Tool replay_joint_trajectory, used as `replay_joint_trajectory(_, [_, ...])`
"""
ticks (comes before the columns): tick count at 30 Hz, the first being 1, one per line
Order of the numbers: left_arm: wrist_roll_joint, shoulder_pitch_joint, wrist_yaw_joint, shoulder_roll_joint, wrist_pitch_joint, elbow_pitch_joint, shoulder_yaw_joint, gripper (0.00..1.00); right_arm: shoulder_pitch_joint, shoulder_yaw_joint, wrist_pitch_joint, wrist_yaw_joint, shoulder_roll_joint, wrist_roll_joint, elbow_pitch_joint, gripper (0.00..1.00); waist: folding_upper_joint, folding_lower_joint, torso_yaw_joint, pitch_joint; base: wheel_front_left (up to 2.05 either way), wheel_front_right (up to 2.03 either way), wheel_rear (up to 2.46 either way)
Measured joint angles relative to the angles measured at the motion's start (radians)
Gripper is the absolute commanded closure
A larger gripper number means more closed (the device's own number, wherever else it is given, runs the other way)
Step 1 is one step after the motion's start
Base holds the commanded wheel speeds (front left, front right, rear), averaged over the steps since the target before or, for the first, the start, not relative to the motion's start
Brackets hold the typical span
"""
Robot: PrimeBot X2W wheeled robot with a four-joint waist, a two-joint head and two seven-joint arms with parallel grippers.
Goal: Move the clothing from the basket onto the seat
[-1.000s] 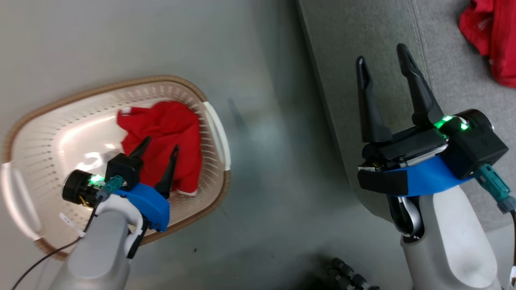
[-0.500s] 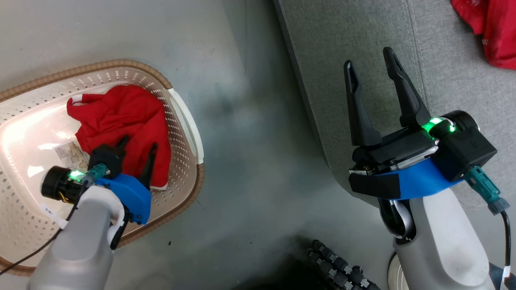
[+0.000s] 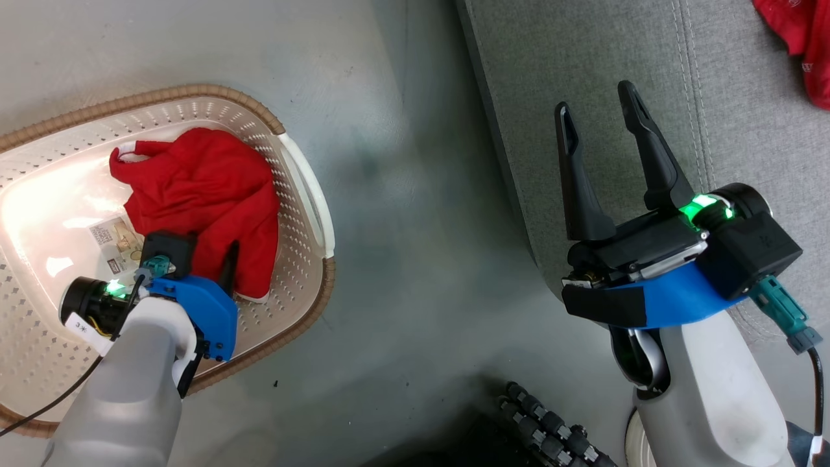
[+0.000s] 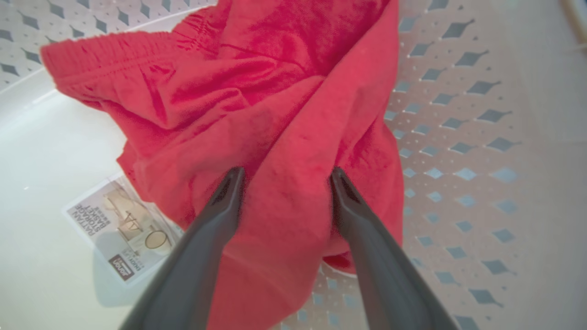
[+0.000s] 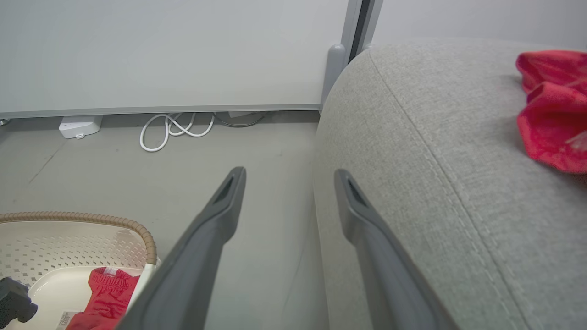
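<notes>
The printed label [image 3: 117, 242] is flat against the basket's bottom [image 3: 100, 232], so I expect it to stay behind when I take the clothing out.
A crumpled piece of red clothing [image 3: 201, 188] lies against the right wall of the cream perforated basket [image 3: 194, 92]. My left gripper [image 3: 204, 251] reaches down into the basket and stands open. In the left wrist view its two fingers straddle a fold of the clothing [image 4: 275, 114], tips pressed against the cloth [image 4: 286, 173]. My right gripper [image 3: 595, 97] hovers open over the left edge of the grey seat [image 3: 583, 52], with nothing between its fingers [image 5: 290, 173]. Another red garment [image 3: 801, 39] lies on the seat [image 5: 435, 137] at the far right.
A printed label [image 4: 124, 229] lies on the basket floor left of the clothing. Bare grey floor [image 3: 402, 227] separates basket and seat. A coiled white cable [image 5: 172, 130] and a white adapter [image 5: 80, 127] lie by the wall. A black ribbed part [image 3: 551, 434] shows at the bottom.
The head camera has shifted, so the basket sits further left. My left gripper has dipped lower into the basket, its fingers now down on the red clothing. The right gripper holds its pose.
</notes>
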Motion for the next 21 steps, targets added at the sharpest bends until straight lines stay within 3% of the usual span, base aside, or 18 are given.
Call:
replay_joint_trajectory(1, [0.0, -0.005, -0.001, -0.002, 0.002, 0.01, -0.003, 0.84, 0.0, 0.001, 0.0, 0.0, 0.0, 0.001, 0.0, 0.0, 0.0, 0.0, 0.0, 0.001, 0.0, 0.0, 0.0])
replay_joint_trajectory(2, [-0.001, -0.01, -0.002, -0.005, 0.003, 0.018, -0.006, 0.84, 0.0, 0.001, 0.0, 0.0, 0.0, 0.001, 0.001, 0.0, 0.0, 0.0, 0.0, 0.001, 0.0, 0.0, 0.0])
replay_joint_trajectory(3, [-0.002, -0.014, -0.005, -0.007, 0.007, 0.026, -0.01, 1.0, 0.0, 0.002, 0.0, 0.0, 0.0, 0.003, 0.002, 0.0, 0.0, 0.0, 0.001, 0.001, 0.0, 0.0, 0.0])
replay_joint_trajectory(21, [-0.046, -0.038, -0.018, -0.003, -0.003, 0.079, -0.028, 1.0, -0.02, 0.038, -0.003, 0.0, 0.0, 0.023, 0.038, 0.0, 0.0, 0.0, -0.007, -0.023, 0.0, 0.0, 0.0])
